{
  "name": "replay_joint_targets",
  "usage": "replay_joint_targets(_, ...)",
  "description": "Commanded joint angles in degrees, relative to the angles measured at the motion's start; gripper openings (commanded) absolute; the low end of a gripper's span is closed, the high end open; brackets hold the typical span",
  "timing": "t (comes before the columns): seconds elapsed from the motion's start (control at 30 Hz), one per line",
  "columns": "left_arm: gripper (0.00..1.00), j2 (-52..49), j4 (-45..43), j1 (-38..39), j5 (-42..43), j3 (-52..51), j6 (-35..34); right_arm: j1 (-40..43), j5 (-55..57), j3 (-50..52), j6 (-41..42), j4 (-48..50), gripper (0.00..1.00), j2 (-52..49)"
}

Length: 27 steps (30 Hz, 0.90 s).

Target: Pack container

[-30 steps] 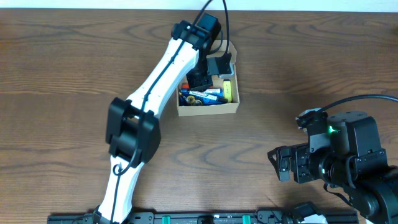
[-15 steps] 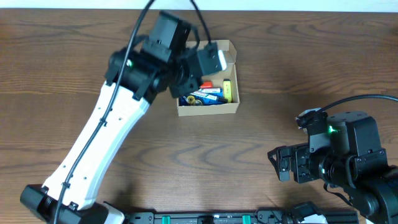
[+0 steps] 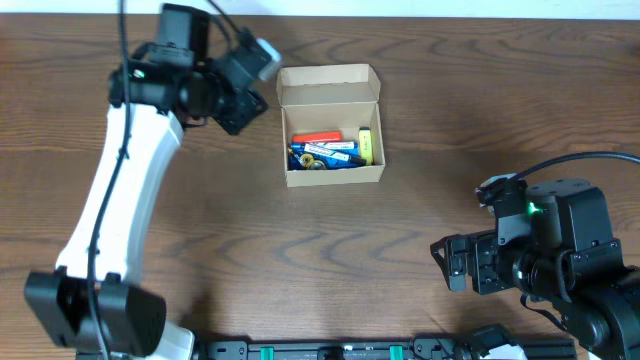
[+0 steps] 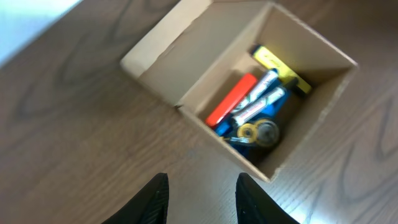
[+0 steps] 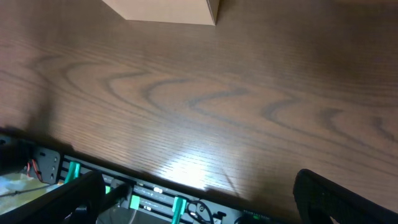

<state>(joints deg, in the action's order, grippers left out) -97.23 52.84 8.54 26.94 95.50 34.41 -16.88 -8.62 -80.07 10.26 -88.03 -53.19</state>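
Observation:
The lid is open and only my left gripper is near one side of it, so my right gripper should move to the lid's opposite edge before both grippers shut it.
The container is a small tan cardboard box at the back middle of the table, its flap lid standing open. Inside lie a red marker, blue markers and a yellow item. My left gripper is open and empty, just left of the box and above the table. The left wrist view shows the open box beyond the spread fingers. My right gripper is open and empty at the front right, far from the box.
A black rail with green clips runs along the table's front edge below the right gripper. A corner of the box shows at the top of the right wrist view.
My left arm has pulled out of the box and swung left, leaving the box contents uncovered. The right arm has not moved.

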Motion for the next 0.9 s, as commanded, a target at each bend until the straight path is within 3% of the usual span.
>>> replay_joint_targets(0.0,0.36,-3.9,-1.0,-2.4,7.0,0.5,-5.0,0.5,-0.5,0.0,0.6,0.9,0.99,-0.1)
replay_joint_targets(0.3,0.27,-15.7,-7.5,-4.2,9.3,0.5,-13.7,0.5,-0.7,0.3,1.6,10.0,0.99,-1.0)
replay_joint_targets(0.37,0.25,-17.6,-9.8,-4.1,9.6,0.5,-16.3,0.5,2.6,1.0,4.2,13.3,0.80,-2.4)
replay_joint_targets(0.47,0.22,-19.8,-14.0,-4.5,9.6,0.5,-21.7,0.6,8.0,2.8,8.0,18.3,0.34,-5.7)
replay_joint_targets(0.57,0.18,-21.5,-16.7,-5.3,9.6,0.5,-26.1,1.9,8.0,5.2,8.9,24.5,0.05,-11.0)
replay_joint_targets(0.73,0.18,-23.8,-17.8,-7.0,10.6,0.5,-29.6,5.4,4.1,7.0,9.0,32.7,0.01,-22.9)
replay_joint_targets(0.87,0.09,-24.4,-18.9,-7.1,10.6,0.5,-32.3,9.4,-4.0,7.0,9.0,41.7,0.01,-32.8)
